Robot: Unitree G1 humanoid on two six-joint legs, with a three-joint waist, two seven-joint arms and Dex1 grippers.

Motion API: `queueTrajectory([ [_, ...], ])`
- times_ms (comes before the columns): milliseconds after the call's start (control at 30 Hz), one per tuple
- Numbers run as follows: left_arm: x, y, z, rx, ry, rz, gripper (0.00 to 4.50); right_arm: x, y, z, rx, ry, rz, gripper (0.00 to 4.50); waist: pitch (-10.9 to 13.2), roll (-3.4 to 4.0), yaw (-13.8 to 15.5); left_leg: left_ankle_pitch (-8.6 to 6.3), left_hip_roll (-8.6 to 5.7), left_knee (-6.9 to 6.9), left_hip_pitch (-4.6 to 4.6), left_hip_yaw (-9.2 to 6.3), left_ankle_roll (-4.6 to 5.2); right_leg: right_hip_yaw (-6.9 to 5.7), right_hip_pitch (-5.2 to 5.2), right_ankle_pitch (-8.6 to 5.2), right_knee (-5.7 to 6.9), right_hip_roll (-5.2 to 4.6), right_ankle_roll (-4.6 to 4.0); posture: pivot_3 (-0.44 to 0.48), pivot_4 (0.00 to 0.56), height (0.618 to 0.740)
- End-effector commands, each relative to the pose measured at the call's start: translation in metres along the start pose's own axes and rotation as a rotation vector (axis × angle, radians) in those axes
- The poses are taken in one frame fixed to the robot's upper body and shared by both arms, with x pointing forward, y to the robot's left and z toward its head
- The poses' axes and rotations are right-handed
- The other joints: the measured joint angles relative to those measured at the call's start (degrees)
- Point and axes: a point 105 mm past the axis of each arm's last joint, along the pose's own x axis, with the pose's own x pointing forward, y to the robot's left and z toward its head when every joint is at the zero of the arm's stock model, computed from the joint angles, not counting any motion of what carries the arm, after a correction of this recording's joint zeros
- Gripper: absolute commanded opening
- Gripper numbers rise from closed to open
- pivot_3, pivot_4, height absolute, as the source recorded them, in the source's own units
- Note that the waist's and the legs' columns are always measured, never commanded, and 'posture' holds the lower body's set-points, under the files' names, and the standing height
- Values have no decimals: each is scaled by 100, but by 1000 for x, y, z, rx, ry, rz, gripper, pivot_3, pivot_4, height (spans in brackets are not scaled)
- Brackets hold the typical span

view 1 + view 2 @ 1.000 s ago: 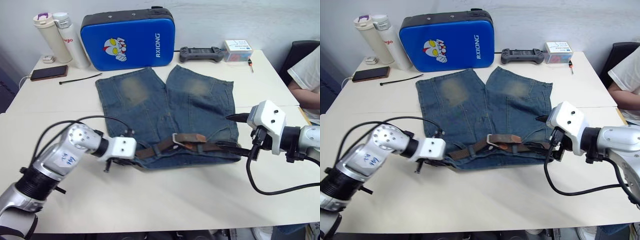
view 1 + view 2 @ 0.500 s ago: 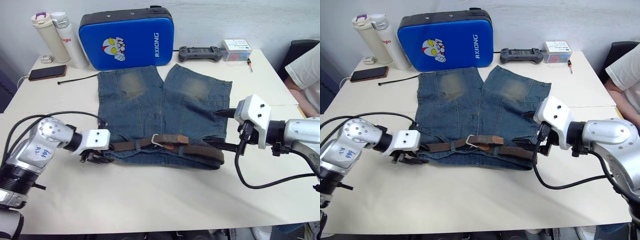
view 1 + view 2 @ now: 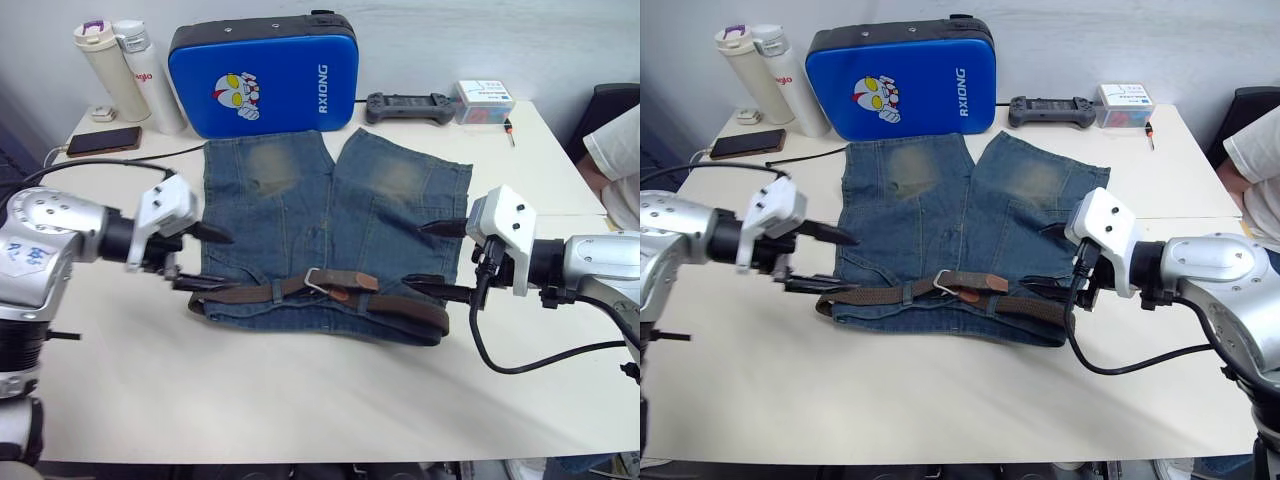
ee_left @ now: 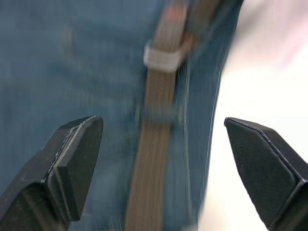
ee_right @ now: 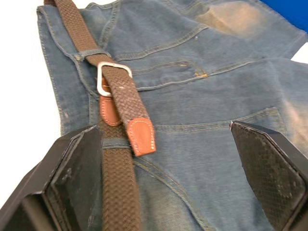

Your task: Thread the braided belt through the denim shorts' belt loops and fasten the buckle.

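The braided belt's unbroken weave (image 5: 116, 79) covers the middle of the silver buckle. I should expect a hidden prong on the buckle when I fold the belt's tan tip (image 3: 366, 281) back.
The denim shorts (image 3: 330, 210) lie flat on the table with the waistband toward me. The braided belt (image 3: 250, 293) runs along the waistband under a belt loop (image 5: 91, 53). Its tan tip (image 5: 142, 132) passes through the silver buckle (image 5: 114, 79) near the middle. My left gripper (image 3: 225, 262) hovers open at the waistband's left end, touching nothing. My right gripper (image 3: 415, 255) stands open at the right end, just above the shorts and holding nothing. In the left wrist view the belt (image 4: 156, 144) runs between the spread fingers (image 4: 72, 154).
Behind the shorts stand a blue padded case (image 3: 262, 75) and two bottles (image 3: 105, 70). A phone (image 3: 100, 140), a black cable tie (image 3: 150, 157), a game controller (image 3: 408, 105) and a small box (image 3: 484, 100) lie nearby. A person (image 3: 620, 170) sits at the far right.
My left gripper has opened, let go of the belt's left end and risen up and away to the left. The right gripper stays open in place. The camera has shifted.
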Motion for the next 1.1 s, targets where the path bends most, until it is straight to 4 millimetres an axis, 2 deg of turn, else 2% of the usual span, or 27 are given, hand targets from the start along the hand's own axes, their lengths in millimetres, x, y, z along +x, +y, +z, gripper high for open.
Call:
queueTrajectory([
  [33,42,0,7,79,50,62,4445,-8,14,5,1,20,37,4500,0,0,5,2,-1,1,-2,1,-4,1,0,0,-1,0,1,0,150,740],
  [100,66,-5,10,115,55,49,4445,-12,18,4,15,39,33,4500,0,0,15,3,-1,4,-6,1,-5,1,-1,2,0,2,3,0,150,740],
  [300,114,-10,10,208,111,29,4445,-20,22,-5,67,86,-42,4500,1,-2,-1,4,-1,7,-10,1,-6,2,-7,2,-2,6,4,0,150,740],
  [433,134,-6,5,256,175,27,4445,-25,23,-10,86,102,-99,4500,1,-2,18,4,-2,9,-10,3,-6,3,-5,2,-1,5,4,0,150,740],
  [633,148,-6,10,232,159,13,4445,-28,24,-10,88,107,-140,4500,1,-2,47,7,-2,10,-11,3,-11,3,-6,2,-4,5,4,0,150,740],
  [733,155,-16,17,214,126,-32,3659,-31,20,-10,80,124,-176,4500,1,-2,78,8,-2,11,-11,3,-12,3,-6,2,-4,5,4,0,150,740],
  [900,153,-16,18,177,115,-15,1450,-33,19,-9,81,128,-178,4500,1,-2,119,8,-2,12,-12,3,-14,3,-5,3,-5,5,5,0,150,740],
  [933,150,-15,17,170,116,-5,1173,-32,18,-8,80,128,-177,4500,1,-2,118,8,-2,12,-12,3,-14,3,-5,3,-4,5,5,0,150,740],
  [1000,146,-12,16,151,118,10,1139,-31,15,-7,77,127,-177,4500,1,-2,116,9,-2,11,-11,3,-14,3,-5,2,-4,5,5,0,150,740],
  [1033,145,-11,15,140,118,16,983,-31,14,-7,75,127,-177,4500,1,-2,112,9,-2,12,-11,3,-14,3,-5,2,-5,5,5,0,150,740],
  [1100,142,-9,12,104,116,40,136,-30,12,-5,69,124,-173,4500,1,-2,114,9,-2,12,-11,3,-14,4,-6,2,-6,5,5,0,150,740],
])
